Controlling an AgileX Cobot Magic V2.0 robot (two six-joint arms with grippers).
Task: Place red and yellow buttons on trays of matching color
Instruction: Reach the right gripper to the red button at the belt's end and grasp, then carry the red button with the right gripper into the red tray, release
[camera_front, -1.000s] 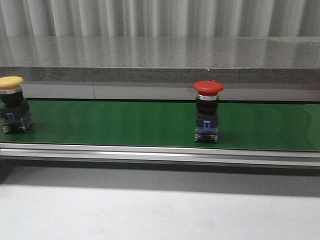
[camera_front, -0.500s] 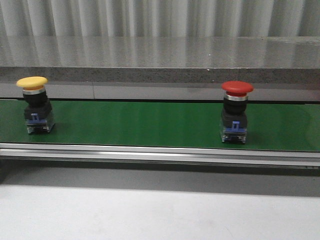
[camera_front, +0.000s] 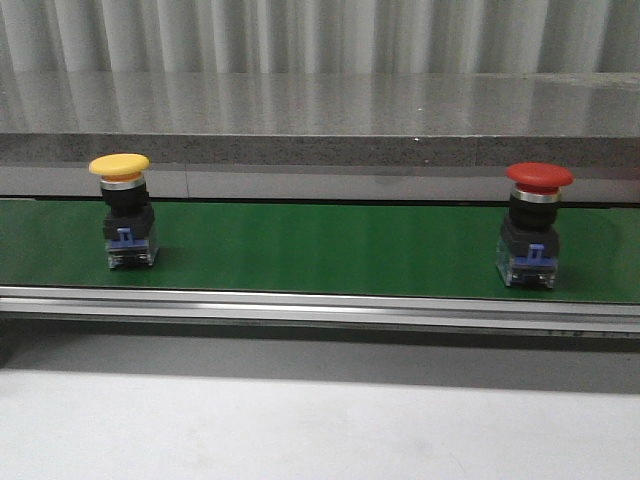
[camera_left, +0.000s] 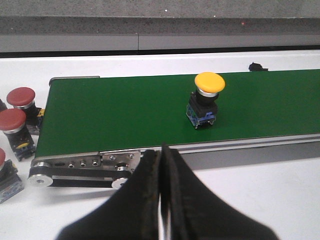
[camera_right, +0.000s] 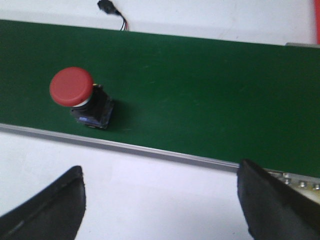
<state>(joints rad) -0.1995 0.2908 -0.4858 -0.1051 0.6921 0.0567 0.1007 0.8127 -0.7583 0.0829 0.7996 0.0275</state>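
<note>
I expect the yellow button (camera_front: 127, 212) to move along toward my right gripper when I take the red button away, since both buttons stand on the green belt (camera_front: 330, 248).
A yellow button (camera_front: 120, 208) stands upright on the green belt (camera_front: 320, 245) at the left, and a red button (camera_front: 537, 222) stands on it at the right. My left gripper (camera_left: 162, 150) is shut on nothing, over the white table just short of the belt's near rail, with the yellow button (camera_left: 206, 99) beyond it. My right gripper (camera_right: 160, 172) hangs wide open over the white table, and the red button (camera_right: 76, 95) sits on the belt ahead of one finger. No tray shows clearly; a thin red strip (camera_right: 317, 22) at the frame corner cannot be identified.
Three more red buttons (camera_left: 15, 120) stand on the table off the belt's roller end (camera_left: 75, 167). A small black plug with wires (camera_right: 107, 7) lies past the belt's far side. A grey stone ledge (camera_front: 320, 150) runs behind the belt.
Both buttons have travelled to the right along the belt in the front view, keeping the same gap between them and staying upright.
</note>
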